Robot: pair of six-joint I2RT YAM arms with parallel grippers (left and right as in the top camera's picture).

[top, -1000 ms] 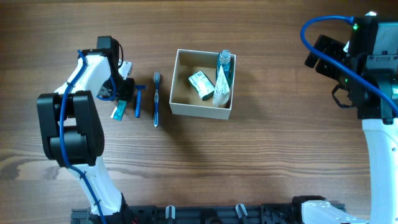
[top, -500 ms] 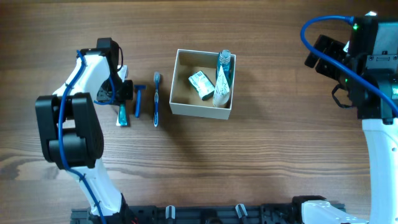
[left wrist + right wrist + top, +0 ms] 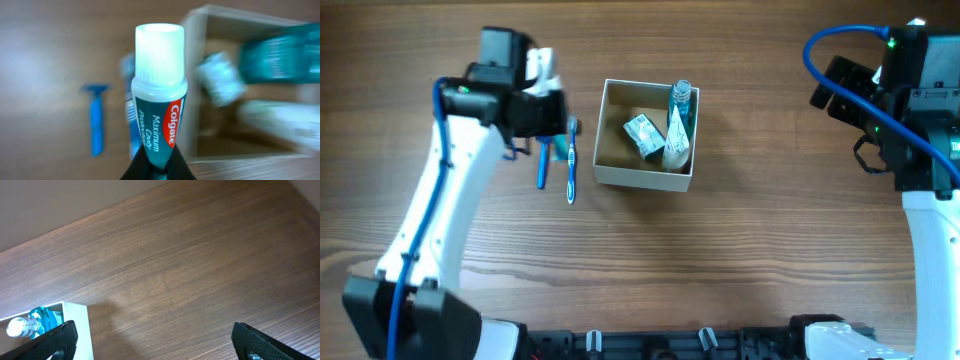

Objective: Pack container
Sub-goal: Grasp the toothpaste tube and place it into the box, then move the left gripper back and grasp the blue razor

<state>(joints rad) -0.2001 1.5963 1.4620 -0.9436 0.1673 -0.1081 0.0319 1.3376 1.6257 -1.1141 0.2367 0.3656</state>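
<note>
The container has an open spot on its bottom beside the small box (image 3: 616, 146). My left gripper should keep moving the toothpaste tube over the container's side (image 3: 602, 125) and let go of it there.
The container (image 3: 642, 176) is a white-walled square box with a tan inside, at the table's middle. It holds a teal bottle (image 3: 681, 104), a white tube (image 3: 675, 142) and a small green-and-white box (image 3: 641, 135). My left gripper (image 3: 546, 108) is shut on a teal Colgate toothpaste tube (image 3: 157, 117), cap pointing away, held above the table just left of the container (image 3: 227, 17). A blue razor (image 3: 542, 163) and a blue toothbrush (image 3: 571, 160) lie on the wood under and beside it. My right gripper (image 3: 160, 345) is open and empty, far right of the container (image 3: 75, 330).
The right arm (image 3: 910, 110) stands at the right edge of the table. The razor (image 3: 96, 120) shows blurred left of the held tube. Bare wood lies in front of the container and between it and the right arm.
My left gripper has lifted the toothpaste tube from the table left of the razor and carried it up and right, close to the container's left wall. The right arm has not moved.
</note>
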